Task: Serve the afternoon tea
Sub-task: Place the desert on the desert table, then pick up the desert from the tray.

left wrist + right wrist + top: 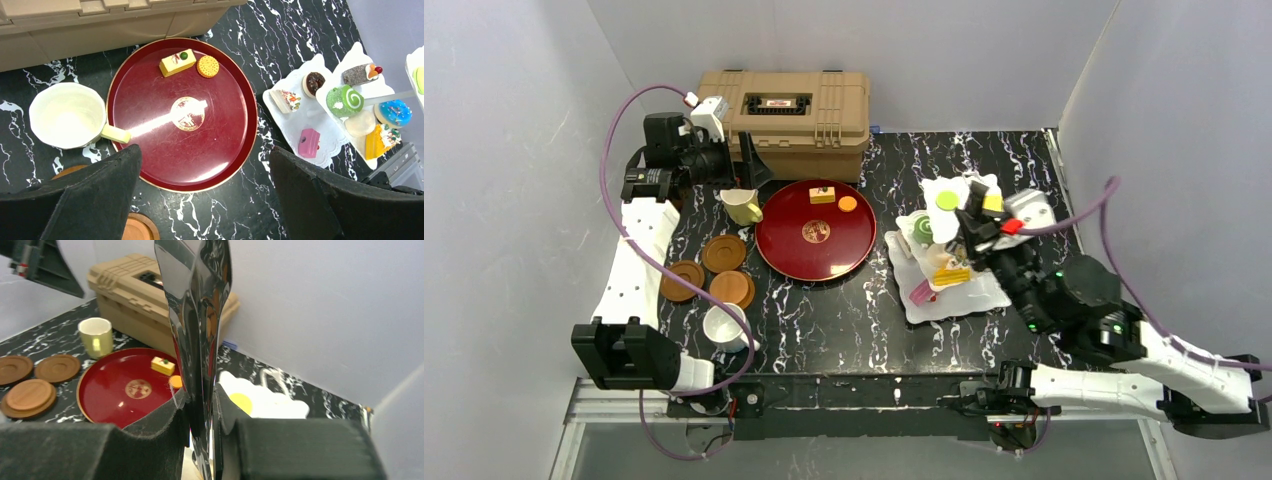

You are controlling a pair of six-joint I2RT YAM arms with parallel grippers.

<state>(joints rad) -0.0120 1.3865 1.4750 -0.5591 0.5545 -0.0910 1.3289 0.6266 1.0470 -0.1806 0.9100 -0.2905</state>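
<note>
My right gripper keeps moving toward the yellow cake on the dark-red tray and needs to loosen over it to spread the tongs, as the shiny metal tongs (197, 315) are shut.
The white three-tier stand (924, 305) stands at the right with several toy cakes on it. My right gripper (972, 222) is over its top, shut on the shiny metal tongs (197, 300), which rise between the pads (170, 415). My left gripper (204, 150) hangs open and empty above the pale-yellow mug, by the back left of the dark-red tray (150, 165). On that tray lie a yellow cake (177, 62) and a round biscuit (207, 66). The pale-yellow mug (67, 115) stands left of the tray. The white mug (724, 327) and three brown saucers (724, 253) sit at the front left.
A tan plastic case (784, 108) stands against the back wall behind the tray. Grey walls close in the left, back and right sides. The left arm's cable (614, 150) loops over the table's left edge.
</note>
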